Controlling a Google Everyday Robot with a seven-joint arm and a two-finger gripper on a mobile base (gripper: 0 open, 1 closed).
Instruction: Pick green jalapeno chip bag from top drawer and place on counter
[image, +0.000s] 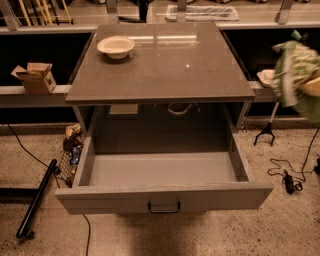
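The green jalapeno chip bag (298, 76) is hanging past the counter's side edge, so the robot's gripper should swing the bag back over the counter (207, 62) before putting it down.
The green jalapeno chip bag (294, 74) hangs in the air at the right edge of the view, beyond the counter's right side and about level with its top. My gripper (312, 86) shows only as a pale part behind the bag at the frame edge and holds the bag; the arm is out of view. The top drawer (165, 198) is pulled fully open with nothing in it, its dark handle at front centre. The counter (165, 65) is the glossy grey-brown top above the drawer.
A white bowl (116, 46) stands at the counter's back left. A cardboard box (34, 77) sits on the left shelf. A black bar (37, 197) and snack packs (72, 142) lie on the floor at left, cables (287, 177) at right.
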